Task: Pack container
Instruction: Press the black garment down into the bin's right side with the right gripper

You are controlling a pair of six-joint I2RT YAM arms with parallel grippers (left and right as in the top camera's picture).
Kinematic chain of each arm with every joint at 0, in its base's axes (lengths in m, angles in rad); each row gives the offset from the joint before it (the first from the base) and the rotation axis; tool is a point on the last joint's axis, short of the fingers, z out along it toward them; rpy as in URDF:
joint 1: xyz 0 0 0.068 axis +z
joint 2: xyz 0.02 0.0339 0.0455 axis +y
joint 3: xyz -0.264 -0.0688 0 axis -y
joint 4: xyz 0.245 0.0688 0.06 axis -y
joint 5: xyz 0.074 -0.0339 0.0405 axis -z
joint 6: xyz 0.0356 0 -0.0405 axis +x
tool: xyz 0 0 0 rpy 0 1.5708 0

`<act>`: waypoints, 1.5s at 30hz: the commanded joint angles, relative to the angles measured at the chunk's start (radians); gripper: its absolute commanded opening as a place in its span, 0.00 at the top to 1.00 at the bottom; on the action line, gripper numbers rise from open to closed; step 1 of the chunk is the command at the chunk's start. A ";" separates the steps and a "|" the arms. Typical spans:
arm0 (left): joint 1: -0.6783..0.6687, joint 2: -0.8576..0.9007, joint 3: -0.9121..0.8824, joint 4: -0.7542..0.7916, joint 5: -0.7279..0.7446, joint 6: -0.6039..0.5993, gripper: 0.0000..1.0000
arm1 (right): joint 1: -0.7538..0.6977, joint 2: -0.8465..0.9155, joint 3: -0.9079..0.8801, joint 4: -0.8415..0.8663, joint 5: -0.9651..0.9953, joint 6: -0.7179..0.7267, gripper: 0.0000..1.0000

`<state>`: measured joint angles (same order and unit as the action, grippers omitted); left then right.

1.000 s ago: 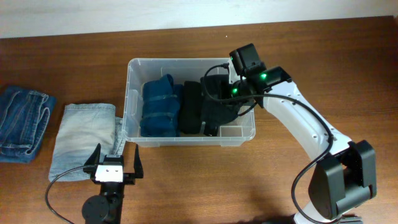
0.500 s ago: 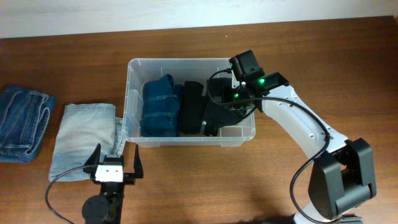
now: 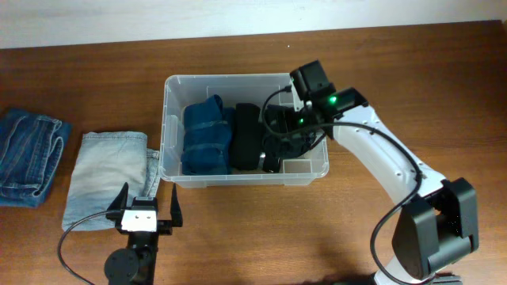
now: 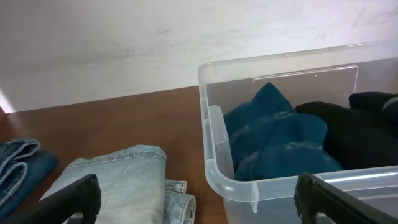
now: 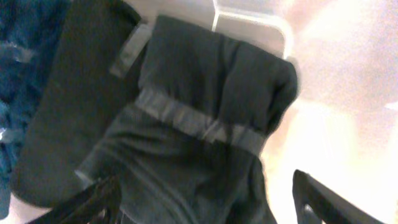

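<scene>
The folded black garment [image 3: 287, 147] is lying at a slant in the bin. Next, my right gripper brings it lower and sets it straight next to the black roll [image 3: 246, 137] before moving away.
The container [image 3: 169, 127] is a clear plastic bin in the middle of the table. It holds a rolled blue garment [image 3: 206, 136], a black roll [image 3: 245, 136] and a folded black garment [image 3: 273, 142] at its right end. My right gripper [image 3: 287, 136] reaches down into the bin's right side. In the right wrist view it [image 5: 205, 208] stands open, one finger on each side of the folded black garment [image 5: 199, 130] lying below. My left gripper [image 3: 145, 207] waits open near the front edge, left of the bin's corner [image 4: 214, 171], with nothing between its fingers [image 4: 68, 199].
Folded light-blue jeans [image 3: 107, 178] lie on the table left of the bin, just beyond my left gripper. Folded dark-blue jeans [image 3: 28, 158] sit at the far left edge. Bare brown wood surrounds the bin, with a pale wall behind it.
My right gripper has gone from shut to open, letting go of the black garment, which now rests in the bin's right end. The left arm has not moved.
</scene>
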<state>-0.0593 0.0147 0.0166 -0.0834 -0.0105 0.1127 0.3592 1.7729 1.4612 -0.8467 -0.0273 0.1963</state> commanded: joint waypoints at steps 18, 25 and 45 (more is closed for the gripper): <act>0.004 -0.009 -0.008 0.001 0.007 0.016 0.01 | 0.056 0.005 0.056 -0.035 0.013 -0.038 0.96; 0.004 -0.009 -0.008 0.001 0.007 0.016 0.00 | 0.056 0.049 -0.059 0.022 0.013 -0.031 0.96; 0.004 -0.009 -0.008 0.001 0.007 0.016 0.01 | 0.055 0.123 -0.027 -0.015 0.013 -0.031 0.91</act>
<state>-0.0593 0.0147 0.0166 -0.0834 -0.0105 0.1131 0.4095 1.9068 1.3754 -0.8459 -0.0189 0.1574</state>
